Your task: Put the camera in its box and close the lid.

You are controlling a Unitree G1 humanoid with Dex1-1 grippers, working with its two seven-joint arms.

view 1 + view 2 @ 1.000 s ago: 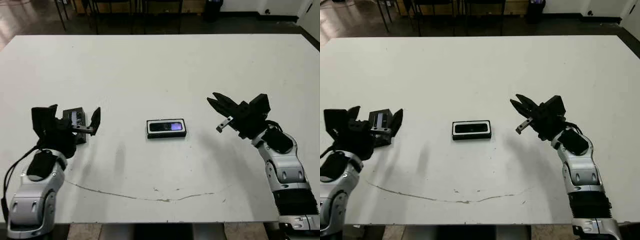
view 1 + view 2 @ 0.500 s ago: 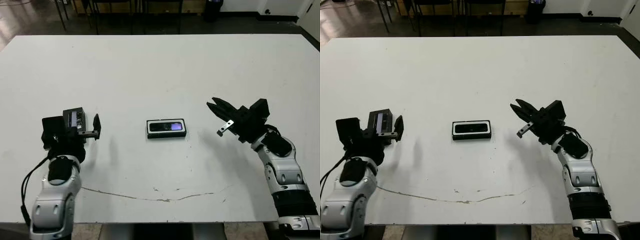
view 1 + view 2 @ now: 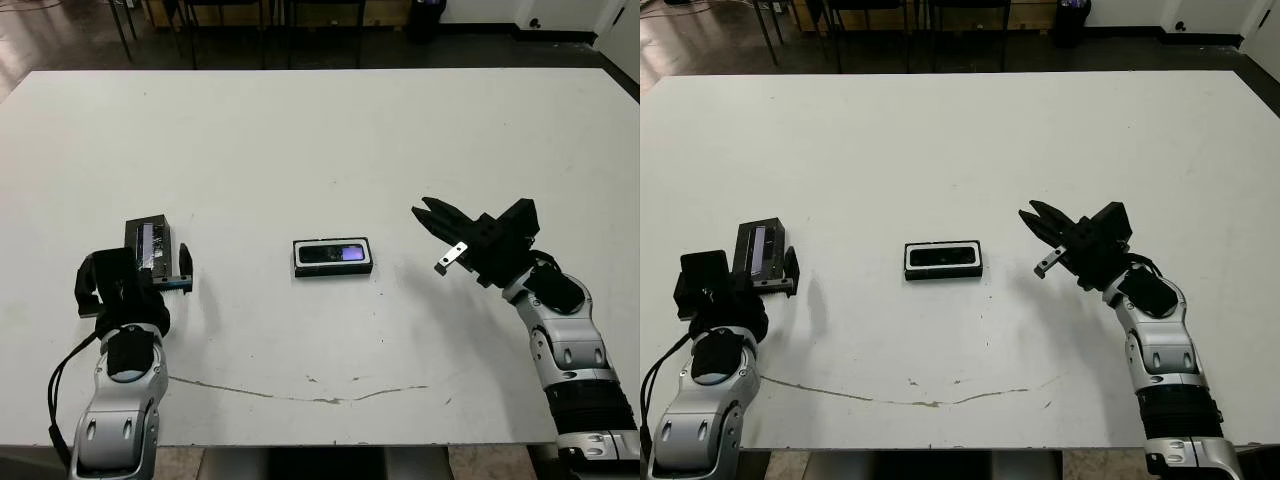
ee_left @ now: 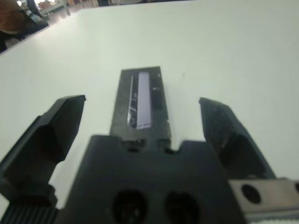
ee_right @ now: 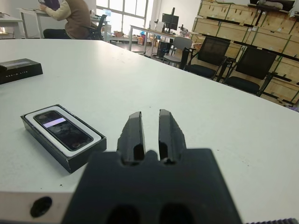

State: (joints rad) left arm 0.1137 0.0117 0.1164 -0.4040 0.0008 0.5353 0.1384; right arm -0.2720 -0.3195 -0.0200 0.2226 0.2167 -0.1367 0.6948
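The lid (image 3: 149, 241) has the same shape as the box's black rim (image 3: 333, 270), so it will cover the box's rim and hide the camera when I lower it.
In the middle of the white table lies the box (image 3: 298, 269), black-rimmed with white lining. The camera (image 3: 333, 253), a slim black bar with a purplish mark, rests inside it. The right wrist view shows the same camera (image 5: 63, 128) in the box (image 5: 70, 157). The lid (image 3: 150, 243), a dark flat rectangle with a pale glossy stripe, lies on the table at the left. My left gripper (image 3: 152, 278) is open just in front of it, and the lid (image 4: 142, 93) reaches between the spread fingers. My right gripper (image 3: 430, 213) hovers to the right of the box, shut and empty.
A thin dark scratch (image 3: 300, 395) runs across the table near the front edge. Beyond the far edge stand chairs and crates, and a seated person (image 5: 70, 16) shows in the right wrist view. Bare white tabletop surrounds the box.
My left arm has lowered toward the table, and the lid still reaches between the gripper's open fingers. The lid, box and right gripper have hardly moved.
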